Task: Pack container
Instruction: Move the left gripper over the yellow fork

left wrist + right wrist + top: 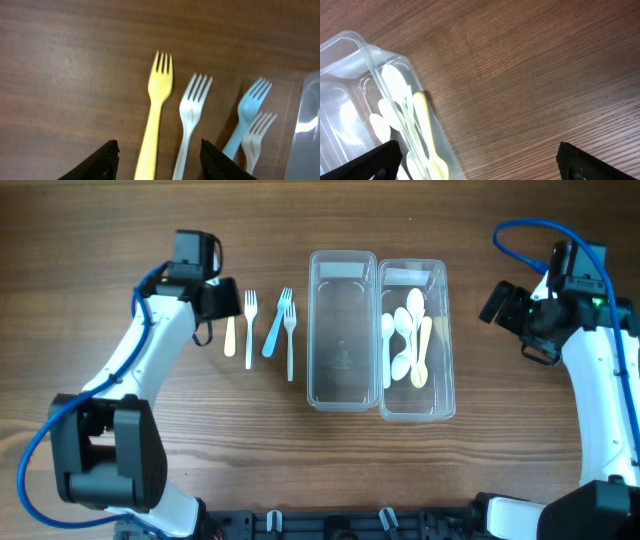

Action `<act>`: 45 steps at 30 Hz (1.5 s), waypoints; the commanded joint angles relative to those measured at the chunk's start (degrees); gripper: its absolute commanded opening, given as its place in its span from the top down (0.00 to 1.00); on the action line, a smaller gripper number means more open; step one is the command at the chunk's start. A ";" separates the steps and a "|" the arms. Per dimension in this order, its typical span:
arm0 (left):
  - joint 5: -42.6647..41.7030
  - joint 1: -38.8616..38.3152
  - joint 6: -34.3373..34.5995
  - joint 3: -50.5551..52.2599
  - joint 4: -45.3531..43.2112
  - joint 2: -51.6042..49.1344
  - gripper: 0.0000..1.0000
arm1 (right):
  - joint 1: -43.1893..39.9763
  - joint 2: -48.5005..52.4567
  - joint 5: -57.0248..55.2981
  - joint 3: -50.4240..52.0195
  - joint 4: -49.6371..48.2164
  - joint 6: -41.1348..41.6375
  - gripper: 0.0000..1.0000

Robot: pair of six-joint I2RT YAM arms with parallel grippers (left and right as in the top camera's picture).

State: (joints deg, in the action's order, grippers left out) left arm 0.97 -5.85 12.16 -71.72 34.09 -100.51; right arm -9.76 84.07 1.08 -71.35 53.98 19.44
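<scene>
My left gripper keeps going down toward the yellow fork's neck (156,102) until its fingers close around it, since open wood (171,106) separates that neck from the white fork.
Two clear containers stand side by side mid-table: the left one (342,330) is empty, the right one (440,330) holds several white and cream spoons (410,335). Left of them lie a yellow fork (229,337), a white fork (250,327), a blue fork (276,323) and another white fork (290,338). My left gripper (159,160) is open above the handles of the yellow fork (154,120) and white fork (189,120); the blue fork (245,120) lies to the right. My right gripper (479,162) is open and empty above bare wood beside the spoon container (370,100).
The wooden table (17,449) carries only these items. The arm bases stand at the front left (105,450) and front right (600,500).
</scene>
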 commanded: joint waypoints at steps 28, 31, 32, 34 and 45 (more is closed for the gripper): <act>-1.14 0.24 -12.00 -0.94 -13.70 -17.70 0.57 | -0.07 0.15 0.48 -0.24 3.52 0.22 0.00; -1.11 0.24 -12.00 -0.94 -13.68 -17.70 0.64 | -0.07 0.15 0.48 -0.24 3.93 0.24 0.00; -1.11 0.24 -12.00 -0.94 -13.62 -17.70 0.66 | -0.07 0.15 0.50 -0.24 3.98 0.24 0.00; -1.11 0.24 -12.00 -0.94 -13.31 -17.70 0.66 | -0.07 0.15 0.50 -0.24 3.98 0.26 0.01; -1.14 0.24 -13.46 -0.94 -9.75 -17.68 0.83 | -0.07 0.15 0.63 -0.24 3.91 0.26 0.00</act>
State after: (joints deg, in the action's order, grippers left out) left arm 0.32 -5.56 -0.05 -72.84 22.65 -116.33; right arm -9.76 84.07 1.08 -71.35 57.84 19.44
